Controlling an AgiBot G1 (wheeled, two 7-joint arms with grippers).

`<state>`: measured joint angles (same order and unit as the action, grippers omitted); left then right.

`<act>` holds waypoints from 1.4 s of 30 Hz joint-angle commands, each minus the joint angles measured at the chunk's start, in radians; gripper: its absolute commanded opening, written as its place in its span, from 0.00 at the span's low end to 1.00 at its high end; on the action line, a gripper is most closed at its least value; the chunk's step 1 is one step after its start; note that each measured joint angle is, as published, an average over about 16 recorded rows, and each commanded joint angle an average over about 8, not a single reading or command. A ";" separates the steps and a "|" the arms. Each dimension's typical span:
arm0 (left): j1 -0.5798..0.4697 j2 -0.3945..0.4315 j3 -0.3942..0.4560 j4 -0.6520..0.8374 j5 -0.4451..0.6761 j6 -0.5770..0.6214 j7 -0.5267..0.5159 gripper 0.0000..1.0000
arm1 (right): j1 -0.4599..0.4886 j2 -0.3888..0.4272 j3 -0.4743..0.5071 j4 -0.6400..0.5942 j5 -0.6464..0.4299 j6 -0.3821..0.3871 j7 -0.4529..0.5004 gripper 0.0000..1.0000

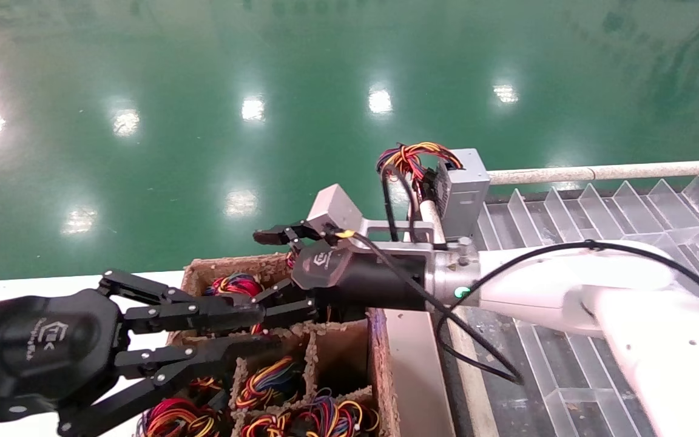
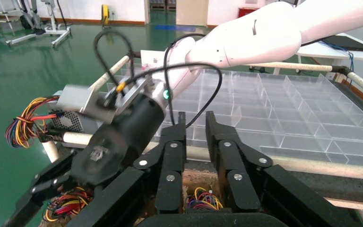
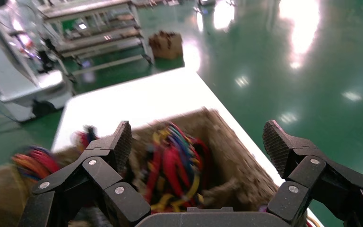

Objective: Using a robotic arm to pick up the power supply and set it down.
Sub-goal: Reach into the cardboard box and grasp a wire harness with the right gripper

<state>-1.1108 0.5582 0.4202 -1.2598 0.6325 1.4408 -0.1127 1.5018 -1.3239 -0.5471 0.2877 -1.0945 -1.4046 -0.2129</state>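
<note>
I should grip the red wire bundle [image 1: 236,284] with my right gripper, which is open above it, and lift the power supply, because the clear tray [image 1: 593,215] is far from my left gripper.
The power supply shows only as a bundle of mostly red wires [image 1: 237,284] with some yellow, in the far-left compartment of a cardboard box; its grey body is hidden. My right gripper [image 1: 267,267] hangs just above that compartment on the white robotic arm [image 1: 543,285]. In the right wrist view the bundle [image 3: 170,165] sits between and below the wide-spread fingers of the right gripper [image 3: 199,142], which is open and holds nothing. My left gripper [image 1: 269,328] reaches in high from the left over the box. Its fingers [image 2: 170,156] stand a little apart with nothing between them.
The divided cardboard box [image 1: 380,364] holds more wire bundles [image 1: 270,376]. A second grey box [image 1: 465,182] with yellow-orange and purple wires stands beside the white rail [image 1: 604,172]. A clear divided tray [image 1: 568,212] lies to the right. Green floor lies beyond.
</note>
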 commanded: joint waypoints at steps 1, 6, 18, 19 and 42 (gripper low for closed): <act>0.000 0.000 0.000 0.000 0.000 0.000 0.000 0.00 | 0.014 -0.025 -0.008 -0.044 -0.013 0.026 -0.022 0.16; 0.000 0.000 0.000 0.000 0.000 0.000 0.000 0.00 | 0.015 -0.032 -0.031 -0.047 -0.010 0.013 -0.031 0.00; 0.000 0.000 0.000 0.000 0.000 0.000 0.000 0.00 | 0.015 -0.035 -0.090 -0.031 0.021 -0.030 -0.032 0.00; 0.000 0.000 0.000 0.000 0.000 0.000 0.000 0.00 | 0.015 -0.035 -0.095 -0.031 0.023 -0.027 -0.034 0.00; 0.000 0.000 0.000 0.000 0.000 0.000 0.000 0.00 | 0.011 -0.023 -0.153 -0.100 0.090 0.039 -0.044 0.00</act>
<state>-1.1109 0.5582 0.4204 -1.2598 0.6324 1.4407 -0.1126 1.5131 -1.3472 -0.6993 0.1912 -1.0051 -1.3717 -0.2566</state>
